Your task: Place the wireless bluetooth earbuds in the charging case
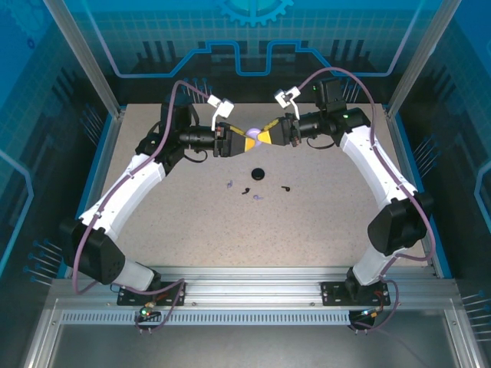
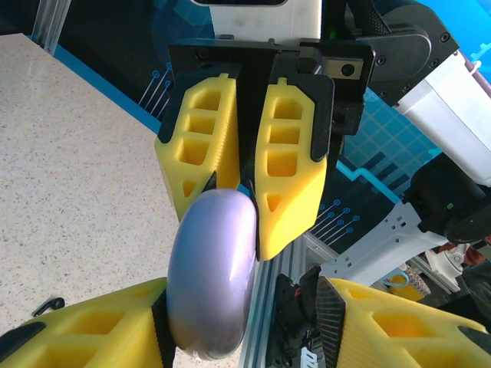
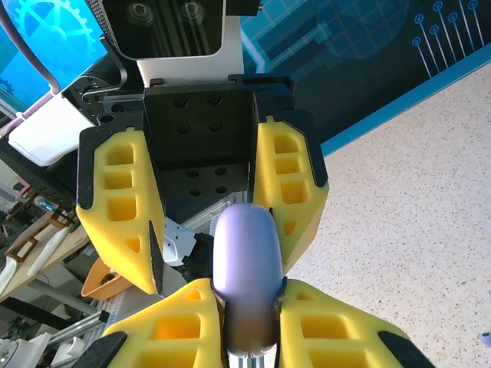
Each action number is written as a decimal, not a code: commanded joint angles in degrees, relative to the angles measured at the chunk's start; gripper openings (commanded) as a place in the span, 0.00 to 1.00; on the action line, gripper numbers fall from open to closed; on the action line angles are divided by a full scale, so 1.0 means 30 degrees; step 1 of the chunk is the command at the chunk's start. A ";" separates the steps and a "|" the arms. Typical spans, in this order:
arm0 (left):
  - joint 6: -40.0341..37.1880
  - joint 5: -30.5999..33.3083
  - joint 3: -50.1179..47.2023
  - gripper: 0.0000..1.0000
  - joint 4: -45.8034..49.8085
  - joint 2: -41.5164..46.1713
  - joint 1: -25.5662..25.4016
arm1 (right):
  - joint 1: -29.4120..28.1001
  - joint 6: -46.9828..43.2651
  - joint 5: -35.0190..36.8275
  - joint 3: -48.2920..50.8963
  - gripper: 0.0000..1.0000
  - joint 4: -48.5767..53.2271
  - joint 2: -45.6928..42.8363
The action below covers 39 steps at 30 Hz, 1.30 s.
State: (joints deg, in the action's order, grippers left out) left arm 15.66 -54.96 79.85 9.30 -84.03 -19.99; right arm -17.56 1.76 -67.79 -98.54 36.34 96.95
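My left gripper should take the case (image 2: 213, 276) and my right gripper should pry the case's lid open, because the lilac charging case (image 1: 254, 136) is shut in my right gripper.
My right gripper (image 1: 266, 136) and left gripper (image 1: 242, 143) meet nose to nose above the table's far middle, with a smooth lilac pebble-shaped shell (image 1: 253, 132) between them. In the right wrist view my right gripper (image 3: 247, 297) is shut on the lilac shell (image 3: 247, 261). My left gripper (image 2: 245, 307) stands open, one pad against the shell (image 2: 213, 276) and the other well apart from it. Below them on the table lie the black round charging case (image 1: 258, 173) and two black earbuds (image 1: 245, 191) (image 1: 286, 188). One earbud (image 2: 47, 307) shows on the table in the left wrist view.
Two tiny purple bits (image 1: 229, 184) (image 1: 258, 197) lie beside the earbuds. The speckled table (image 1: 307, 230) is bare toward the near edge. Blue panels and aluminium posts (image 1: 406, 69) wall the table in on three sides.
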 commanded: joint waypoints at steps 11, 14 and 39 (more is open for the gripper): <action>0.1769 -0.0804 -0.0839 0.45 -0.2630 0.0326 0.0095 | -0.0177 0.1338 -0.0345 0.0287 0.15 -0.1474 -0.0972; 0.1868 -0.0892 -0.0666 0.41 -0.2697 0.0202 0.0043 | -0.0263 0.1457 -0.0155 0.0232 0.15 -0.1507 -0.0910; 0.2495 -0.0585 -0.0627 0.14 -0.3646 -0.0199 -0.0456 | -0.0416 0.2088 0.0806 0.0117 0.21 -0.1941 -0.0863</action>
State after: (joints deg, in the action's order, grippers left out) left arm 22.68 -55.90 77.89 0.84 -84.18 -20.01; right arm -17.96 7.84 -67.48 -98.17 30.79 95.35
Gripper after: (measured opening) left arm 0.244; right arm 0.197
